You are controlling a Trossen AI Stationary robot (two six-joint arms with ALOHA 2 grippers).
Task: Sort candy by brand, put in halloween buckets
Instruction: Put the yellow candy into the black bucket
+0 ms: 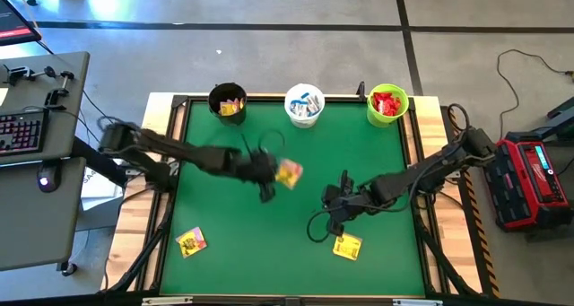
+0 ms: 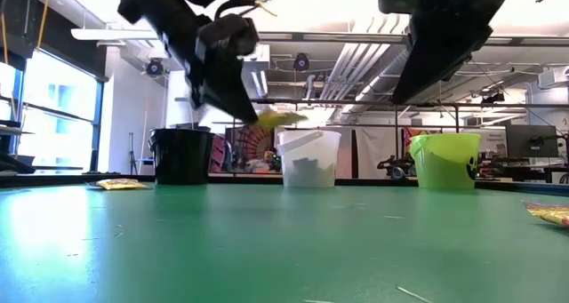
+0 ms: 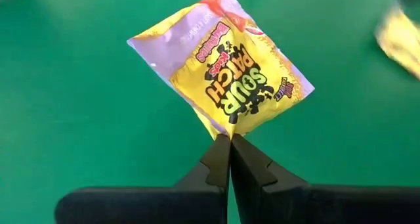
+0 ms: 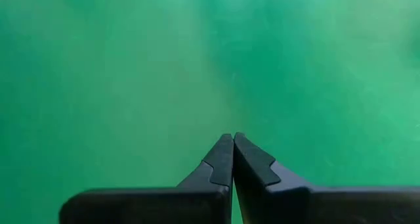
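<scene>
The yellow packet (image 1: 290,173) in my left gripper looks like the packets in the black bucket (image 1: 228,103). I keep carrying it until it hangs over the bucket's opening.
My left gripper (image 1: 273,176) is over the middle of the green table, shut on a yellow candy packet (image 1: 289,172), lifted above the mat (image 2: 277,118). My right gripper (image 1: 330,207) hovers right of centre, shut and empty; its wrist view shows only green mat. Three more yellow packets lie flat on the table, one near the front left (image 1: 191,242), one beneath my left arm, one just in front of my right gripper (image 1: 347,247). Along the far edge stand the black bucket (image 1: 228,102) with yellow packets, the white bucket (image 1: 304,105) with white-and-blue ones, and the lime green bucket (image 1: 387,104) with red ones. My left gripper pinches the yellow packet by one corner (image 3: 226,129) between its two fingertips (image 3: 220,148). The packet is clear of the table and sticks out flat beyond the fingertips, toward the table's right side.
A raised frame edges the green mat (image 1: 184,144). Open mat lies between the grippers and the bucket row. A desk with a keyboard (image 1: 22,131) stands left of the table, a red device (image 1: 531,176) on the floor to its right.
</scene>
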